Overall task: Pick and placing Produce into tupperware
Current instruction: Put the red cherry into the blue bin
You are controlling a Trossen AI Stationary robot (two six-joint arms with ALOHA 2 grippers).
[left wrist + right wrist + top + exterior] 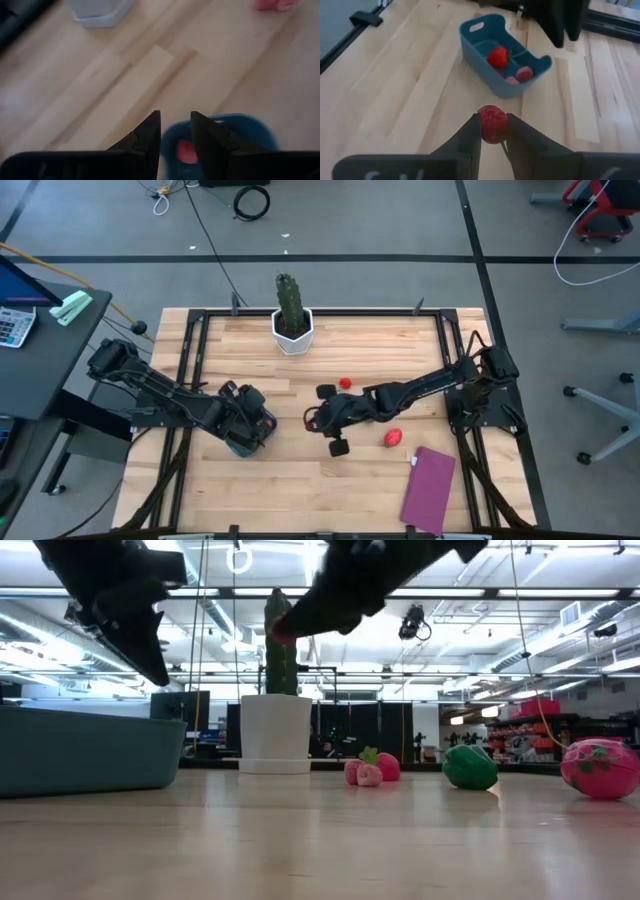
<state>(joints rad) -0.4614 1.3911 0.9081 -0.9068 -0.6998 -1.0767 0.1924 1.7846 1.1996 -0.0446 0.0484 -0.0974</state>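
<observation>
The small red piece (284,631) is hanging higher than the tupperware's rim, so the robot's right gripper should keep moving the piece until it is over the tupperware's open inside (508,69) and then let go.
The teal tupperware (502,55) sits left of the table's middle and holds a red strawberry (499,56) and pink pieces (520,75). My left gripper (175,131) hovers above it (250,425), open by a narrow gap and touching nothing. My right gripper (492,131) is at mid-table (320,417), right of the tupperware, shut on a small red piece of produce (492,124). Lying on the table are a red piece (345,383), a pink-red piece (393,438), small pink pieces (370,772) and a green piece (470,768). My right gripper pinches the small round red piece (492,124) between its two fingertips (472,131), one on each side. The fingers slant down from the table's right side toward the tupperware. The piece is lifted clear of the table (283,630).
A tall green cactus in a white pot (292,320) stands at the far middle of the table. A flat purple rectangle (430,488) lies near the right front corner. Bare wood lies between the tupperware and the near edge.
</observation>
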